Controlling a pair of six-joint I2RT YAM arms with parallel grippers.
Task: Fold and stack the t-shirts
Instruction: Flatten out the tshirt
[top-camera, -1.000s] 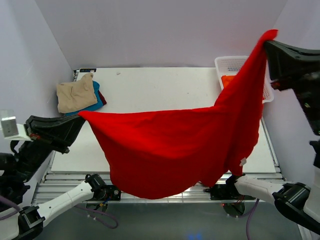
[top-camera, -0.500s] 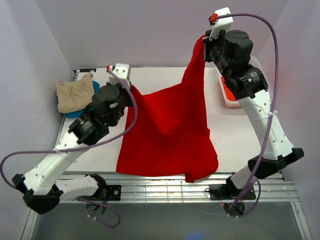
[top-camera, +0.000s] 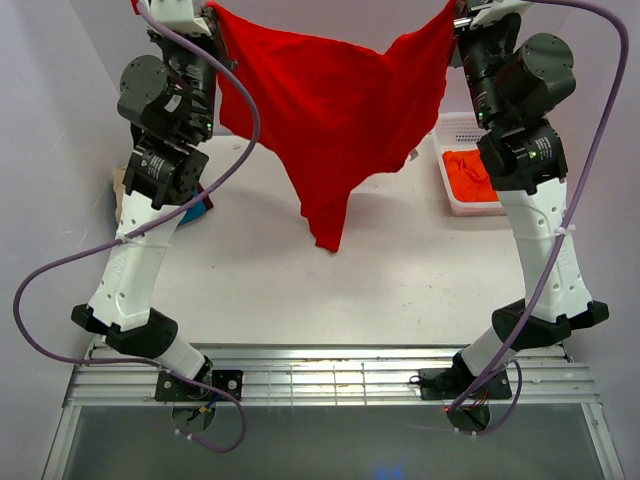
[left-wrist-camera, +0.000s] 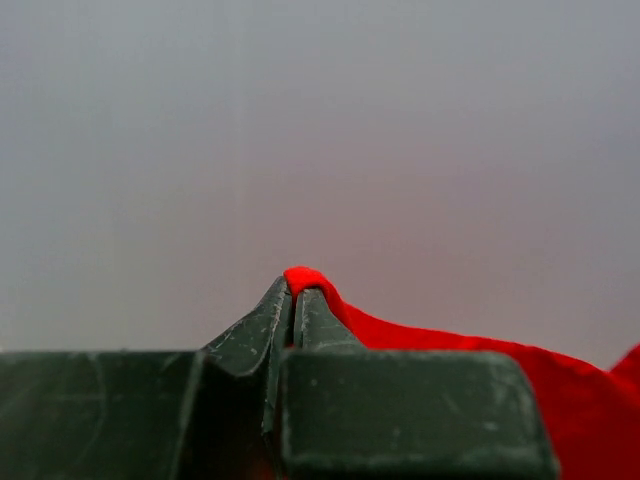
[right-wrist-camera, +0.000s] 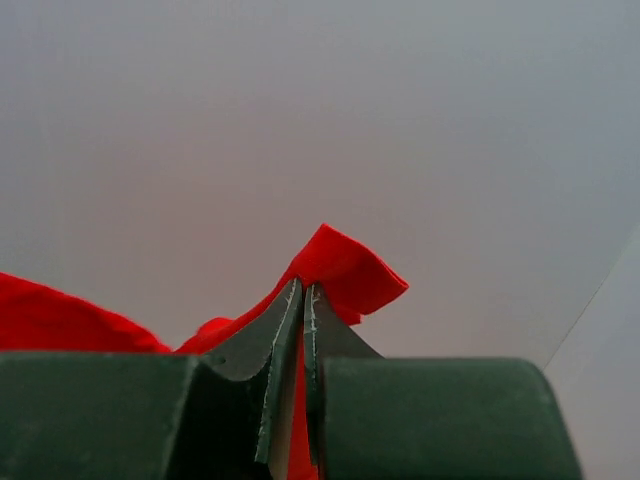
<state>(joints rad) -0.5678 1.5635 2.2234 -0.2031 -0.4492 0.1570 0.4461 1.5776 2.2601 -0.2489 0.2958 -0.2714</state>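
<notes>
The red t-shirt is hanging above the table (top-camera: 322, 292), bunched to a narrow tip (top-camera: 326, 236), so the robot's left gripper and right gripper should sweep back and down to spread it flat.
The bright red t-shirt (top-camera: 330, 110) hangs in the air, stretched between my two raised grippers, and its lowest tip dangles just above the white table (top-camera: 400, 280). My left gripper (top-camera: 212, 8) is shut on the shirt's upper left corner. In the left wrist view the gripper (left-wrist-camera: 293, 290) pinches a fold of red cloth (left-wrist-camera: 450, 350). My right gripper (top-camera: 455, 12) is shut on the upper right corner. In the right wrist view the gripper (right-wrist-camera: 303, 290) has red cloth (right-wrist-camera: 345, 265) poking out past its tips. An orange t-shirt (top-camera: 475, 172) lies in the basket.
The white lattice basket (top-camera: 462, 128) stands at the table's back right. At the back left, slivers of the tan shirt (top-camera: 118, 185) and teal shirt (top-camera: 198, 207) peek from behind the left arm. Grey walls close in on three sides.
The left arm has risen, the right has sunk a little, and they have spread apart. The red shirt has come fully off the table and near edge, and now hangs high between the grippers.
</notes>
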